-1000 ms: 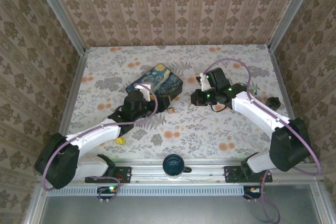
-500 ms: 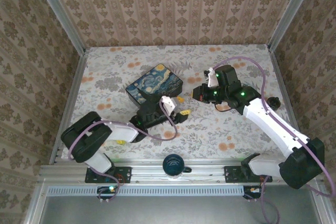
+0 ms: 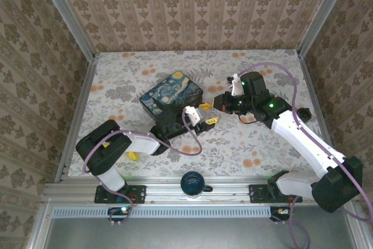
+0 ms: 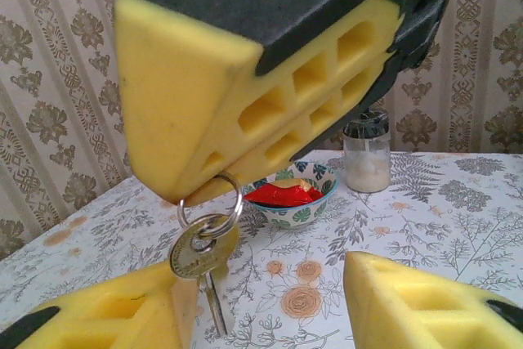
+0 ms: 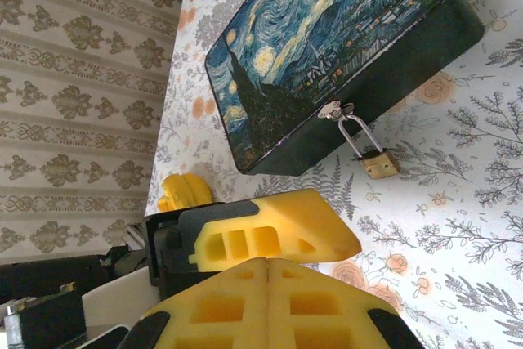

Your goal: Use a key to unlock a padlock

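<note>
I should pinch the key (image 4: 204, 252) with my left gripper while my right gripper opens and takes a new grip, as the key hangs by its split ring (image 4: 238, 203) from my right gripper.
The small silvery key (image 4: 198, 256) dangles on its split ring (image 4: 209, 211) from the pinched yellow fingers (image 4: 245, 96) of my right gripper (image 3: 221, 104), which is shut on the ring. My left gripper (image 4: 245, 316) is open just beneath it, one finger (image 4: 90, 316) beside the key's blade and the other (image 4: 425, 300) well to the right. In the right wrist view my right gripper (image 5: 268, 263) has its pads pressed together, with a left finger (image 5: 278, 230) just beyond. The brass padlock (image 5: 377, 162) hangs by its shackle from the latch of the Starry-Night box (image 5: 327, 46).
A patterned bowl with something red (image 4: 290, 194) and a glass shaker (image 4: 366, 153) stand further along the table. A yellow banana (image 5: 184, 190) lies near the box. A dark mug (image 3: 195, 182) sits on the front rail, and the glass shaker's black lid (image 3: 303, 113) shows at the right.
My left arm has folded and carried its gripper rightwards, away from the box front and up to the right gripper. The right gripper has risen.
</note>
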